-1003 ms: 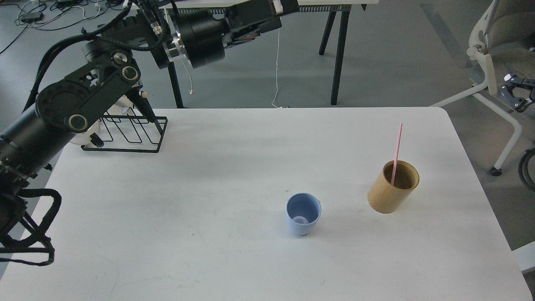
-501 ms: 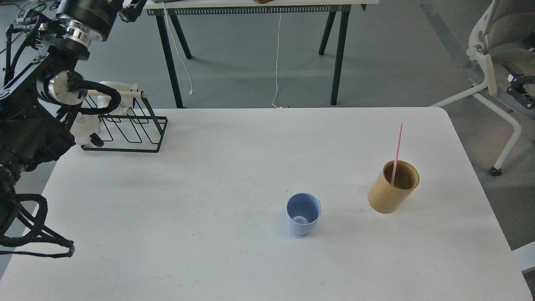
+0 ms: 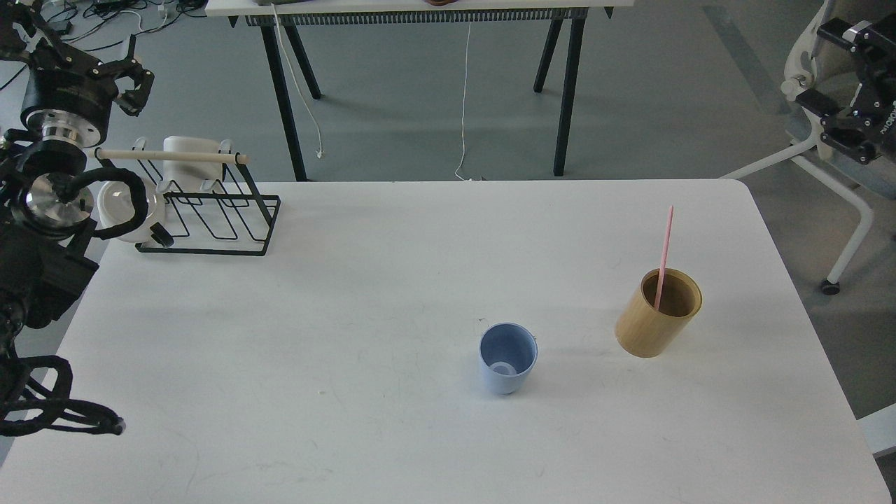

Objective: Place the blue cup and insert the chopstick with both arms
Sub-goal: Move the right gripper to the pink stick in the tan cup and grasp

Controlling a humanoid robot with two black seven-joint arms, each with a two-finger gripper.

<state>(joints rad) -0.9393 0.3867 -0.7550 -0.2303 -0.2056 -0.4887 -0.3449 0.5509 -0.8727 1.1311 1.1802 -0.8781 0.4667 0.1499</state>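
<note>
The pink chopstick (image 3: 663, 259) will lean on the cup's rim and the cup will stay upright when I put the chopstick in, because the blue cup has a wide, empty opening (image 3: 508, 348).
The blue cup (image 3: 508, 365) stands upright and empty on the white table (image 3: 392, 280), right of centre toward the front. To its right a tan cylindrical holder (image 3: 656, 316) stands upright, with one pink straw (image 3: 665, 248) standing in it. My left gripper (image 3: 77, 52) is raised at the far left, above the rack and far from the cup; its fingers are spread and hold nothing. My right gripper (image 3: 850, 84) is at the upper right, off the table beside the chair, open and empty.
A black wire rack (image 3: 210, 224) stands at the table's back left corner, with a white cup (image 3: 126, 210) and a wooden rod (image 3: 168, 155) on it. A dark-legged table (image 3: 560, 84) stands behind. An office chair (image 3: 833, 161) is at the right.
My left arm has swung back from across the far edge to the far left and lowered its gripper. My right gripper has come up into view at the upper right. Cup and holder have not moved.
</note>
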